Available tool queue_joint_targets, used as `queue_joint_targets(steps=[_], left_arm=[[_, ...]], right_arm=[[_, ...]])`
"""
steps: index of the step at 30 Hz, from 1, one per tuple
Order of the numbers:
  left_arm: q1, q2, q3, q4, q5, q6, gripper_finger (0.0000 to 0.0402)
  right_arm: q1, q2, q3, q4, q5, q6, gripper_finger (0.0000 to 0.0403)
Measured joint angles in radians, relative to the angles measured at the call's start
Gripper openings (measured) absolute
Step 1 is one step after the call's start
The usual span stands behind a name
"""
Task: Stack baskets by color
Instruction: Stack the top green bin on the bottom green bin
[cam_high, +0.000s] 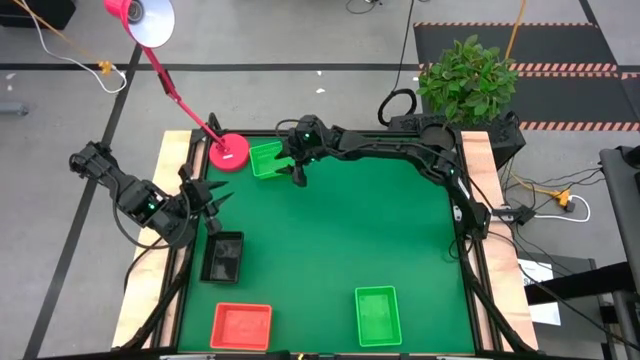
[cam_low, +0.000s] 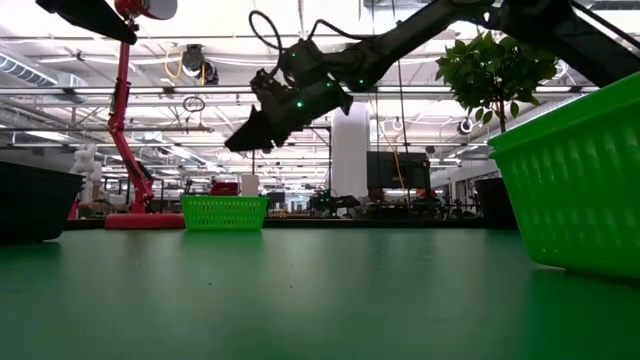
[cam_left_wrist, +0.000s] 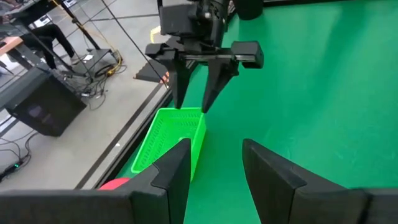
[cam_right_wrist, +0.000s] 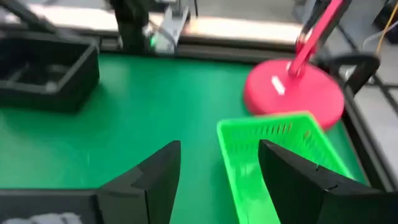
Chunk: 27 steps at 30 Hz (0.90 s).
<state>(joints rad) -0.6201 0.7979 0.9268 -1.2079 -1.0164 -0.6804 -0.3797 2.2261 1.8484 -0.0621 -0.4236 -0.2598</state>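
Note:
The green basket's front rim (cam_right_wrist: 227, 163) is in line with the gap between my open fingers, so my right gripper should now go down until the fingers are on either side of the basket's side (cam_right_wrist: 238, 202), and then close.
A green basket (cam_high: 266, 158) stands on its base at the table's far left, beside the pink lamp base (cam_high: 229, 153). My right gripper (cam_high: 297, 178) hangs open just above and beside that basket's right end (cam_right_wrist: 273, 146), clear of its rim; in the low view it (cam_low: 245, 138) is well above the basket (cam_low: 224, 212). My left gripper (cam_high: 214, 204) is open with nothing between its fingers (cam_left_wrist: 214, 146), raised at the table's left edge, above the far end of a black basket (cam_high: 222, 256). A red basket (cam_high: 241, 326) and a second green basket (cam_high: 378, 315) stand near the front edge.
The lamp's pink arm (cam_high: 180, 95) slants up from its base over the far left corner. A potted plant (cam_high: 467, 78) stands beyond the far right corner. The table's middle and right (cam_high: 380, 220) are bare green mat.

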Motion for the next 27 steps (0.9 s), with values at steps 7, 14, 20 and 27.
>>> queue_joint_targets(steps=[7,14,20,27], left_arm=[[0.0,0.0,0.0,0.006,0.002,0.008,0.0147],[0.0,0.0,0.0,0.051,0.003,0.063,0.0147],[0.0,0.0,-0.001,0.062,0.003,0.078,0.0147],[0.0,0.0,-0.001,0.061,0.003,0.084,0.0147]], right_arm=[[0.0,0.012,0.001,-0.062,0.011,-0.008,0.0215],[0.002,0.085,-0.001,-0.076,0.114,0.018,0.0211],[0.01,0.095,-0.001,-0.076,0.246,0.032,0.021],[0.004,0.095,-0.001,-0.12,0.247,0.008,0.0182]])
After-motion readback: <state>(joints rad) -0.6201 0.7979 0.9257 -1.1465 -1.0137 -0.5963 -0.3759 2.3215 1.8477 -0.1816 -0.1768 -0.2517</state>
